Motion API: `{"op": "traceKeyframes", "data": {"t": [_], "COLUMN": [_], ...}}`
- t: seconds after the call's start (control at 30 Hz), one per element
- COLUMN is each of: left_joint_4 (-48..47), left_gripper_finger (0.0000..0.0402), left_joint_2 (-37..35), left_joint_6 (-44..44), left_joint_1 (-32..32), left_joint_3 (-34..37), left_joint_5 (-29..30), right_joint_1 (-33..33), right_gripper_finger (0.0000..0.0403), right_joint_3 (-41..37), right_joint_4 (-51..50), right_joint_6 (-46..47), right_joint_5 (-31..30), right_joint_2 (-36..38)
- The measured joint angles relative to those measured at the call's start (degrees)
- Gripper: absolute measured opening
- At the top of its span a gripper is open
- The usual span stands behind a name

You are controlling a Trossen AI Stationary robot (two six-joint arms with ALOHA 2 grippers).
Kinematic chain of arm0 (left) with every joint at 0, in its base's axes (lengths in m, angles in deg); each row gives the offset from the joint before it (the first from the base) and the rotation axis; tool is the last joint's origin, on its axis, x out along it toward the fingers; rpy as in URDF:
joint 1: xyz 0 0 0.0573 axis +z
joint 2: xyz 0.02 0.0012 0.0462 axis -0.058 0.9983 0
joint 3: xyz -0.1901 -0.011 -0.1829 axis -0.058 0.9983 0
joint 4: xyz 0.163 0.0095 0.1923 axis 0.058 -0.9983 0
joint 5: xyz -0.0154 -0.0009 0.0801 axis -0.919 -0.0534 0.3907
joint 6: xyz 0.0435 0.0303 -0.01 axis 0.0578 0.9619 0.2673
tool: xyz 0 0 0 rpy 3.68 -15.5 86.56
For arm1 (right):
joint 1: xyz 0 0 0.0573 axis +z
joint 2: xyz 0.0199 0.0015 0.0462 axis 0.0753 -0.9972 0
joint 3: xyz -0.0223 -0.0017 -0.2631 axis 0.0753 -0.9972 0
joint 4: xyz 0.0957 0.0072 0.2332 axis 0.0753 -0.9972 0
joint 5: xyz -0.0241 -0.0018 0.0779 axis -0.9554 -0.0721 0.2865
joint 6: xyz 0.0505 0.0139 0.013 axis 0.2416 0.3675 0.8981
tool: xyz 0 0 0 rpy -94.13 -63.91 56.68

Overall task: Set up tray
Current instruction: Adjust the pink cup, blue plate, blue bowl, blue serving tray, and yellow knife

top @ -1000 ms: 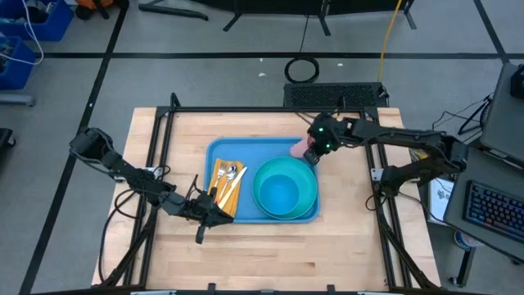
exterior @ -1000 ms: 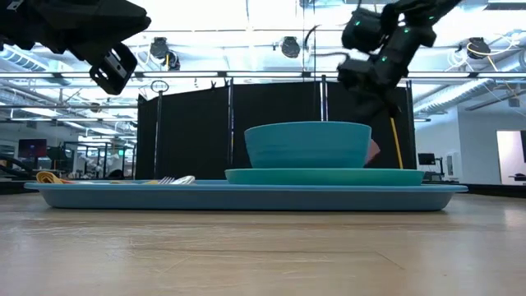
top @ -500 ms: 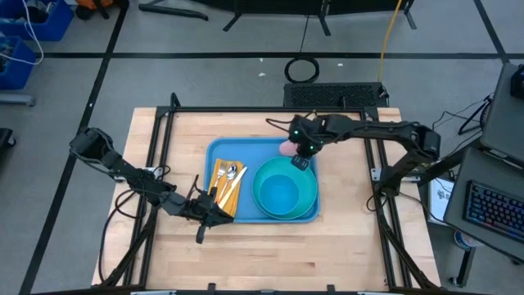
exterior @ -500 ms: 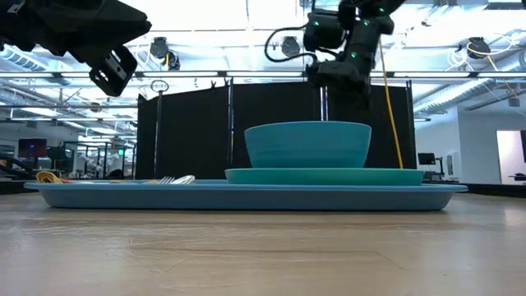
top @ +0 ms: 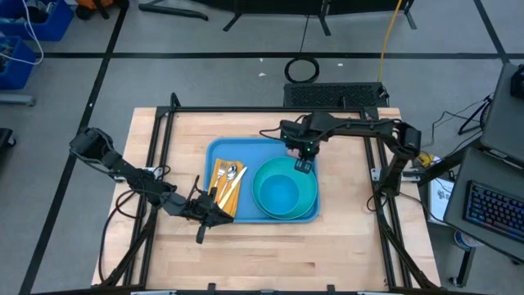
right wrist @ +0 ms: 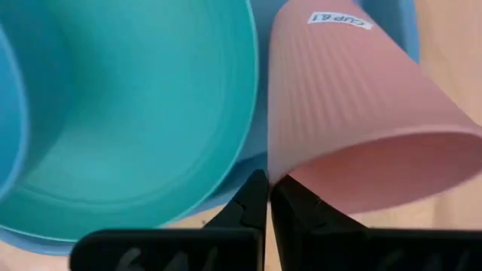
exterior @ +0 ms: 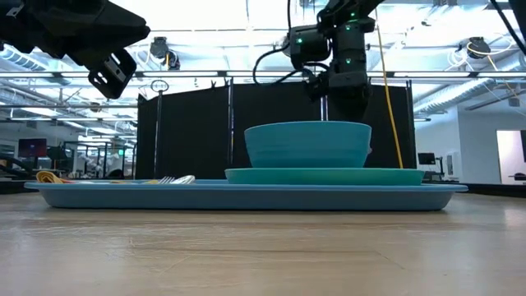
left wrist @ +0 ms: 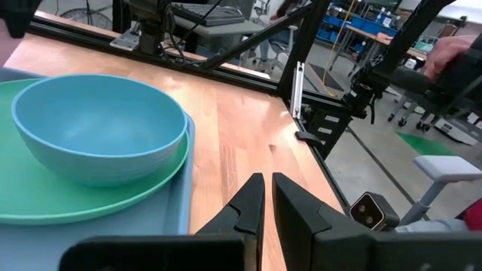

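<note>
The pink cup hangs close to the plate's rim (right wrist: 254,79), so I should move it back toward the tray's far corner with my right gripper before putting it down.
The blue tray (top: 237,149) lies mid-table. It carries cutlery on a yellow napkin (top: 227,180) at its left and a turquoise bowl (top: 282,190) on a round plate (top: 312,206) at its right. My right gripper (top: 302,161) points down over the tray's far side beside the bowl, shut on a pink ribbed cup (right wrist: 354,98). From above the gripper hides the cup; in the low view the bowl (exterior: 308,144) hides it. My left gripper (top: 219,215) hovers slightly open and empty by the tray's near left corner (left wrist: 267,184). My right gripper pinches the pink cup's wall at its rim (right wrist: 283,174) between the two fingers, coming from above and pointing down. The cup hangs below the fingers with its labelled base (right wrist: 331,19) lowest. Whether the base touches the tray cannot be seen.
Bare wood runs along the table's near side and to the right of the tray (left wrist: 248,128). A black frame rail (top: 270,110) borders the table's far edge, and upright posts stand at its sides.
My right gripper has carried the pink cup toward the table's left along the tray's far side, from right of the bowl to behind it. It has tipped from a slant to pointing straight down. The cup, visible from above before, now sits hidden under the gripper.
</note>
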Motion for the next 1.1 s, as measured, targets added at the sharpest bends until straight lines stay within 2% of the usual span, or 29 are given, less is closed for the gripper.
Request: {"op": "traceKeyframes", "data": {"t": [0.33,0.47,0.6,0.97,1.1], "left_joint_4": [-0.06,-0.08,-0.08,-0.09,-0.31], "left_gripper_finger": [0.0031,0.0031,0.0031,0.0031,0.0031], "left_joint_2": [0.01,-0.01,0.01,-0.01,0.01], "left_joint_6": [0.07,0.07,0.09,0.33,0.33], "left_joint_1": [0.00,0.00,0.00,0.48,0.44], "left_joint_3": [0.00,0.00,0.00,0.00,0.00], "left_joint_5": [0.00,0.00,0.00,-0.01,-0.02], "right_joint_1": [0.51,0.51,1.29,2.62,3.88], "right_gripper_finger": [0.0000,0.0000,0.0000,0.0000,0.0000], "right_joint_3": [5.55,5.62,5.62,5.65,5.69], "right_joint_4": [-4.98,-5.68,-6.91,-12.48,-13.35], "right_joint_6": [-6.14,-8.69,-13.99,-16.73,-18.56], "right_joint_5": [-0.70,-1.24,-4.41,-5.81,-9.49], "right_joint_2": [-0.51,-0.54,-0.53,-4.41,-5.25]}}
